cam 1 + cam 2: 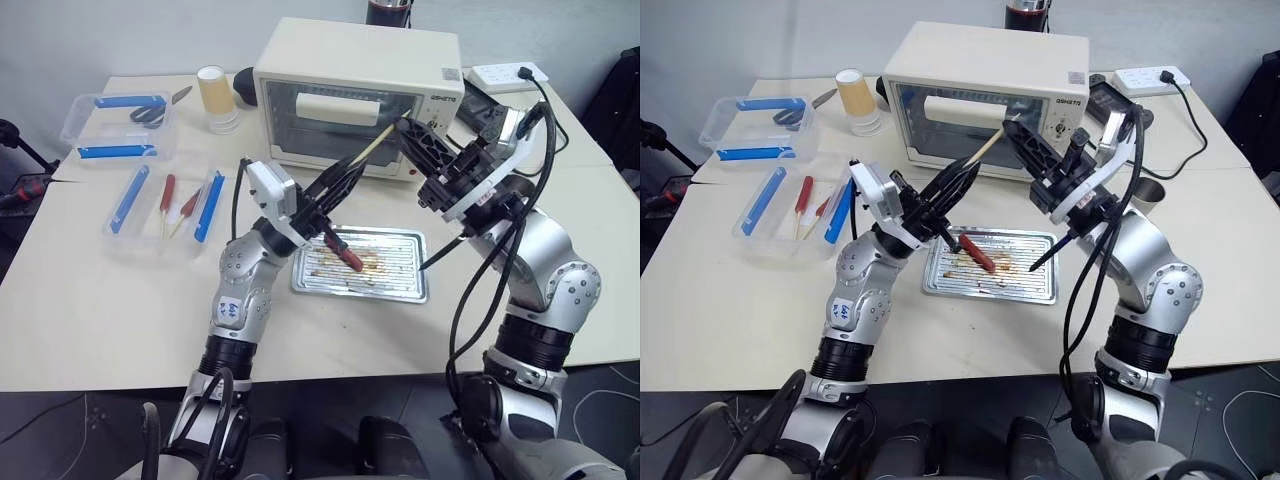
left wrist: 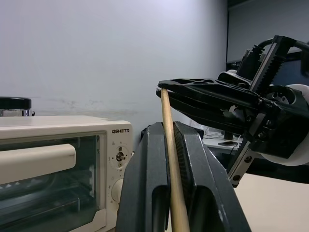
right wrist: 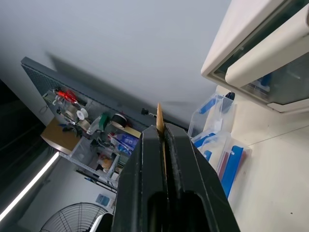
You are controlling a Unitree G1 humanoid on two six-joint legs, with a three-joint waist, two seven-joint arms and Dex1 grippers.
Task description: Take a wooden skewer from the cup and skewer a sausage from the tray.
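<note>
My right gripper should leave the skewer to my left gripper and take the sausage (image 1: 977, 254) from the tray for piercing, because my right gripper covers the skewer's upper end (image 1: 390, 129).
The wooden skewer (image 1: 372, 143) hangs slanted in the air in front of the oven, above the tray (image 1: 400, 285). My left gripper (image 1: 355, 168) is shut on its lower part; in the left wrist view the stick (image 2: 169, 145) runs up between the fingers. My right gripper (image 1: 402, 127) is shut on its upper end, where the skewer's tip (image 3: 159, 113) pokes out past the fingers. The reddish-brown sausage (image 1: 343, 252) lies on the greasy tray, below the left gripper. The grey metal cup (image 1: 1147, 195) stands on the table behind my right arm.
A cream toaster oven (image 1: 350, 90) stands just behind both grippers. A paper cup (image 1: 213, 95) is to its left. Clear plastic boxes (image 1: 120, 125) with blue items and sausages on wooden sticks (image 1: 168, 190) sit at the left. A power strip (image 1: 505, 75) lies at the back right.
</note>
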